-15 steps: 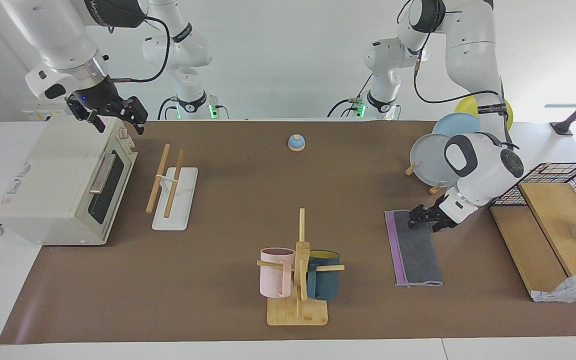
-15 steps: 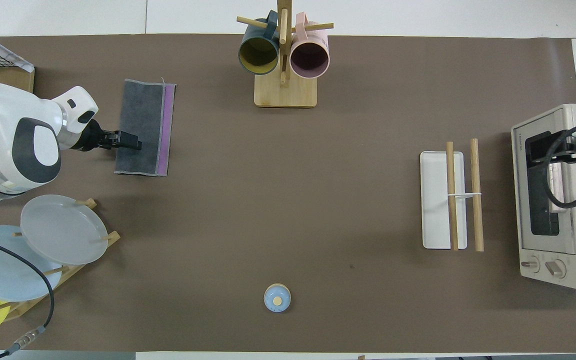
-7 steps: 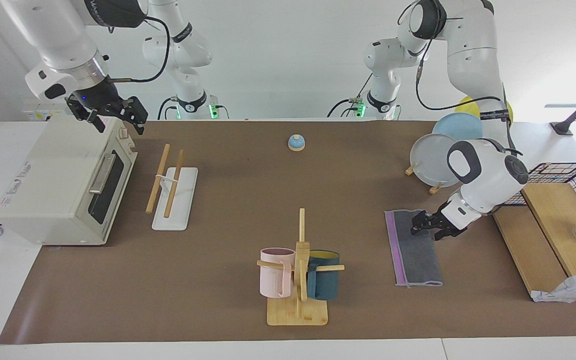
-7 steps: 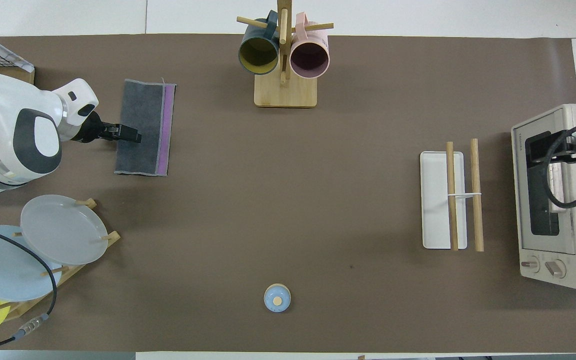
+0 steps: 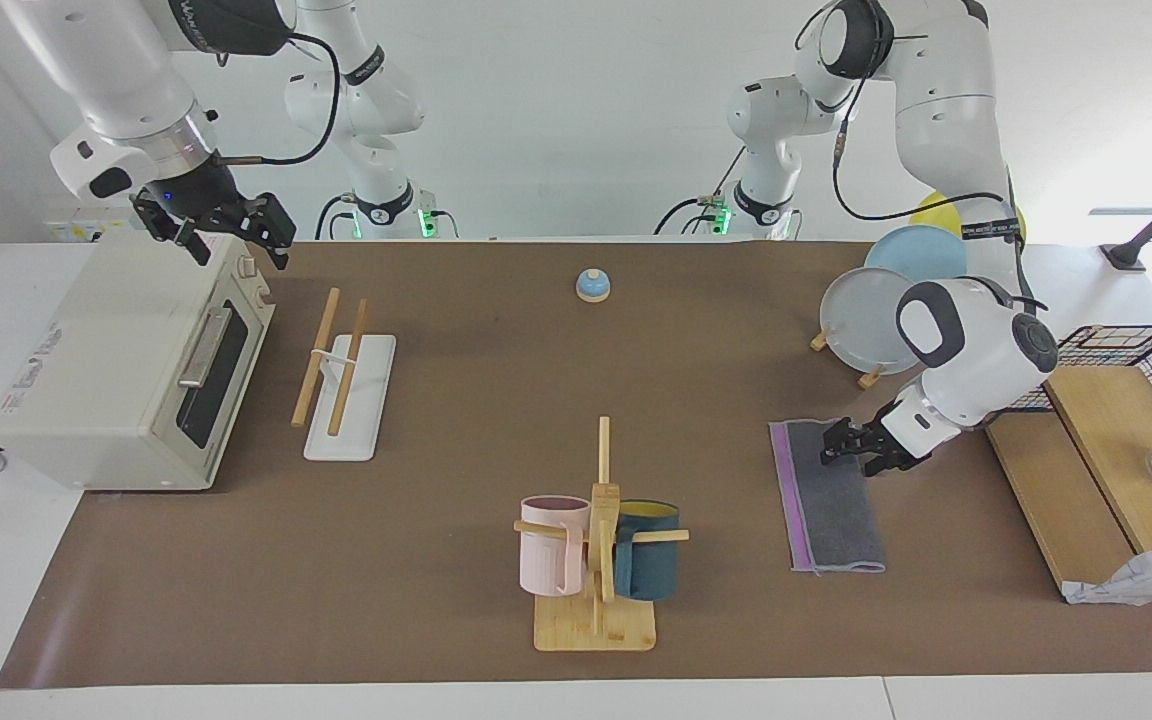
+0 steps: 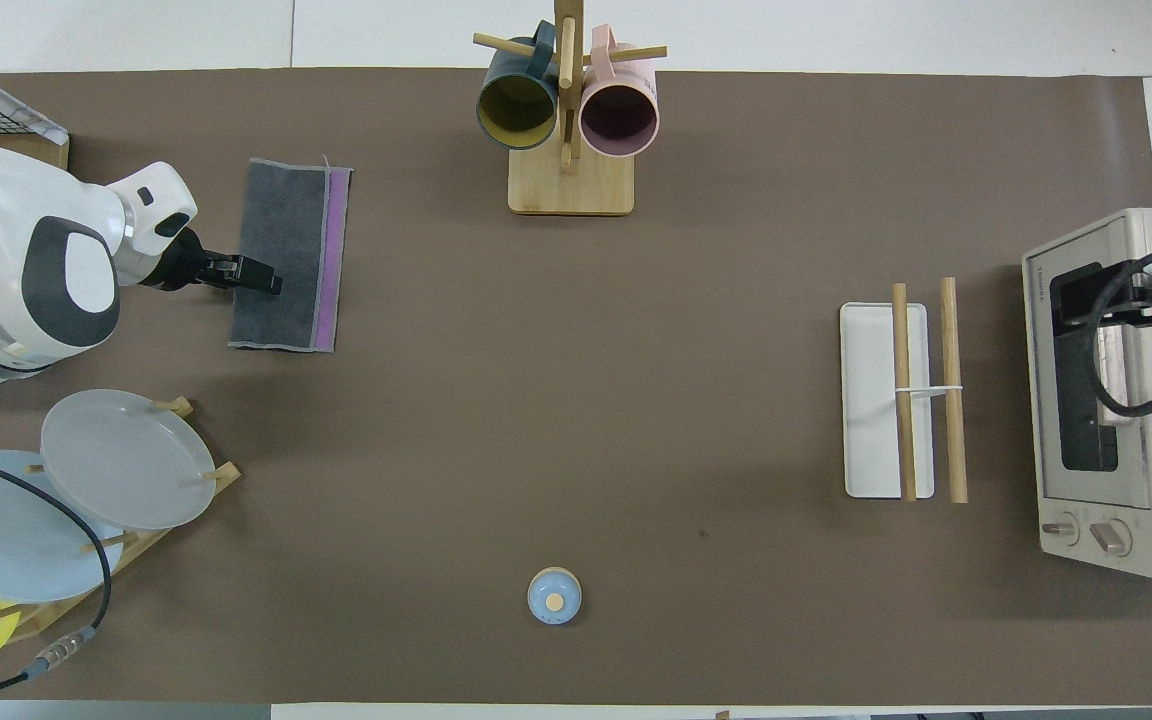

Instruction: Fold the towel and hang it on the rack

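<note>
I expect the towel [image 6: 280, 234] to stay folded and hang down over the rack's rods when I pull it across them, because its purple strip [image 6: 332, 259] lies flat next to the grey.
The towel [image 5: 831, 510] [image 6: 286, 230] lies folded flat on the brown mat at the left arm's end of the table, dark grey face up with a purple strip along one long edge. My left gripper [image 5: 836, 447] [image 6: 271, 283] is low at the towel's grey long edge, over its part nearer the robots. The rack [image 5: 346, 370] [image 6: 901, 400], two light-wood rods over a white base, stands toward the right arm's end, beside the toaster oven. My right gripper [image 5: 236, 240] [image 6: 1151, 300] hangs open and empty over the oven and waits.
A toaster oven [image 5: 116, 370] [image 6: 1116, 500] sits at the right arm's end. A wooden mug stand [image 5: 596, 540] [image 6: 566, 110] with two mugs stands mid-table, farthest from the robots. A plate stand [image 5: 861, 320] [image 6: 126, 460], a blue bell [image 5: 593, 286] and wooden boards [image 5: 1066, 480] also stand here.
My left gripper has shifted slightly along the towel's grey edge, away from the robots and then a little back. The towel and the right arm have not moved.
</note>
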Available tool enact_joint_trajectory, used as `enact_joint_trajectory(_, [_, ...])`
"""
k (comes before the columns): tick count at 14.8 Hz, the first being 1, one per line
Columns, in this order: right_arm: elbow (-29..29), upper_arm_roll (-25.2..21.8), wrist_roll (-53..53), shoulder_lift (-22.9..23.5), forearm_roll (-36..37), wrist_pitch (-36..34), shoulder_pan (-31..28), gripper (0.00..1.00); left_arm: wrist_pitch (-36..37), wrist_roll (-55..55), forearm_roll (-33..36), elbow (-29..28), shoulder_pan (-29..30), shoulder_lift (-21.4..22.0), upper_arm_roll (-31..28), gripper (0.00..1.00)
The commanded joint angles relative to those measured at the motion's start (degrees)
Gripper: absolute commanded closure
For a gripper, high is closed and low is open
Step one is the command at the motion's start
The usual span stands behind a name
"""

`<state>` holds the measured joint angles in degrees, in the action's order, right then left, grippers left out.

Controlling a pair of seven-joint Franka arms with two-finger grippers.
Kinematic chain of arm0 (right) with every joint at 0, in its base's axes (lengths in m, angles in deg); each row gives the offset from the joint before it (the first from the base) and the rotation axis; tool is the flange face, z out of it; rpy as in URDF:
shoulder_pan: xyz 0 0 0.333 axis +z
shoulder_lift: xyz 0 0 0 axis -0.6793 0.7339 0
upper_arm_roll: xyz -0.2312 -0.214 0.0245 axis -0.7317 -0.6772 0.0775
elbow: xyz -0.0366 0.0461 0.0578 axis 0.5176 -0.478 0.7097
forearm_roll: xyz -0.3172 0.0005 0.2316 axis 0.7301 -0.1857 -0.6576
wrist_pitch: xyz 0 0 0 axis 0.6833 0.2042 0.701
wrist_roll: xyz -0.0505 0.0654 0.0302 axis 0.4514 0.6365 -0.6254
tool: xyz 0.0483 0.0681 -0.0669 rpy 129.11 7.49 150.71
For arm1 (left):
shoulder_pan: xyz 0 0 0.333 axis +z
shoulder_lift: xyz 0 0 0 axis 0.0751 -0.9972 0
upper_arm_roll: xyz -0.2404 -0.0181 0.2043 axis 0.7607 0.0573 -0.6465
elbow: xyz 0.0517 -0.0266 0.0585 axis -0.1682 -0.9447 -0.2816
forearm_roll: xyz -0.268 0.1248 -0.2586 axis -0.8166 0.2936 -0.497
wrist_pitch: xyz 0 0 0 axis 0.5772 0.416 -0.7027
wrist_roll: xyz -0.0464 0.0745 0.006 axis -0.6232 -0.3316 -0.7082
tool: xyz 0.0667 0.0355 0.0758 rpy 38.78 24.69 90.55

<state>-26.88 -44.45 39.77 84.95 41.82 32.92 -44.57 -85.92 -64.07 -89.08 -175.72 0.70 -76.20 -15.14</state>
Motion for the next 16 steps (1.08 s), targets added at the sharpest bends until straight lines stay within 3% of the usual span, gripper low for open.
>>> enact_joint_trajectory(1, [-1.3,0.2,-1.4,-1.2,-1.1,0.2,-0.7,0.00,2.0,-0.8,0.7,0.0,0.4,0.0,-0.1,0.16])
enact_joint_trajectory(5, [-1.3,0.2,-1.4,-1.2,-1.1,0.2,-0.7,0.00,2.0,-0.7,0.7,-0.8,0.3,0.1,-0.2,0.24])
enact_joint_trajectory(9, [-1.3,0.1,-1.4,-1.2,-1.1,0.2,-0.7,0.00,1.4,-0.8,0.7,-2.1,0.2,0.6,-0.2,0.47])
enact_joint_trajectory(15, [-1.3,0.2,-1.4,-1.2,-1.1,0.2,-0.7,0.00,1.3,-0.8,0.9,-2.8,0.1,1.0,-0.3,0.48])
enact_joint_trajectory(16, [-1.3,0.2,-1.4,-1.2,-1.1,0.2,-0.7,0.00,1.3,-0.8,0.9,-2.8,0.1,1.0,-0.3,0.57])
